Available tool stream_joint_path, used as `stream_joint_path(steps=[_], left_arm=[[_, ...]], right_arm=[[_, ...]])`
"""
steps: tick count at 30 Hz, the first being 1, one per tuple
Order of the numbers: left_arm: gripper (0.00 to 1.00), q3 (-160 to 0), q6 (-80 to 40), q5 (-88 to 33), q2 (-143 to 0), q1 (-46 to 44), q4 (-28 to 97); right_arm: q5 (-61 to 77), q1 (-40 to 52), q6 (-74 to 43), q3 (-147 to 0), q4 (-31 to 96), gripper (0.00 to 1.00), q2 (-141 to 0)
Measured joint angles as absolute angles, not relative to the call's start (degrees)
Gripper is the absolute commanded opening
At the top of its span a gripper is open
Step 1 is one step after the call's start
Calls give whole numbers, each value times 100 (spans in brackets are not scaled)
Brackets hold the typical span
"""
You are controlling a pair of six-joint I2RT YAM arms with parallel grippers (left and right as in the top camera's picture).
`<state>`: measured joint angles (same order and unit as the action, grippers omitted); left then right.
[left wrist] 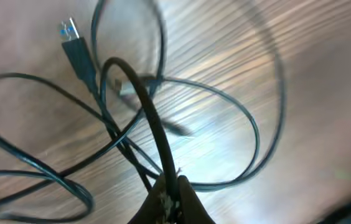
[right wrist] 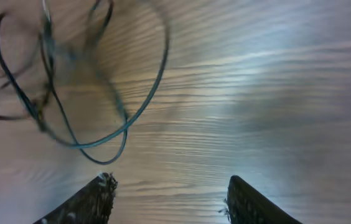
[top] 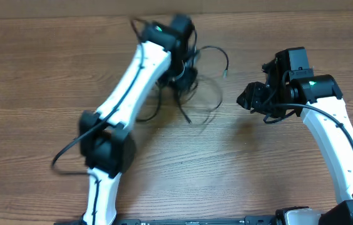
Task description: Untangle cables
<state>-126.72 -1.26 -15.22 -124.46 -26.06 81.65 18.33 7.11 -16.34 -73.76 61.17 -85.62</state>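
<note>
The arched cord (left wrist: 155, 120) will need more than one pull to come free of the tangle, because black cords cross through each other's loops (left wrist: 119, 135).
The cables (top: 195, 87) are thin black cords in loose, overlapping loops at the back middle of the wooden table. My left gripper (top: 186, 74) sits over the tangle. In the left wrist view its jaws (left wrist: 172, 183) are shut on one black cord that arches up from them, and a plug (left wrist: 73, 37) with a silvery tip lies at the upper left. Right of the tangle, apart from it, my right gripper (top: 246, 97) stands open. In the right wrist view its fingers (right wrist: 98, 199) are wide apart over bare wood, with the cable loops (right wrist: 101, 93) ahead at the upper left.
The wooden table (top: 39, 75) stretches out on all sides. The left arm's white link (top: 126, 94) crosses diagonally from the front left to the tangle. The right arm (top: 339, 144) rises from the front right corner.
</note>
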Motion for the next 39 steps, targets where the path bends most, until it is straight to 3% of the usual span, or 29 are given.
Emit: stream_joint_path(steps=[7,13,25,31,33,37,39], left_arm=[[4,-13240,3,-2897,-11113,-2287,8252],[4,-13257,51,-3642,-10993,-2209,8552],[4,-13246,469,-4757,-11076,-2209,8527],[4,-13246,576,-5019,-11076,-2209,8532],[4,-13246,622,-5076,-11076,-2209,8527],[4,-13246,668,-5142,-11076,-2209,8514],[4,-13246,722,-5144,-11076,-2209,8512]], right_arm=[[3726,714,-685,-7376,5551,57,-8562],[5258,714,-443,-7376,4672,59,-8562],[6016,1076,-462,-7376,4088,59,-8562],[5896,1518,-613,-7376,3614,45,-8562],[5653,1623,-803,-7376,3603,37,-8562],[5030,1732,-1256,-7376,3717,10,-8562],[4678,1739,-1505,-7376,3817,4,-8562]])
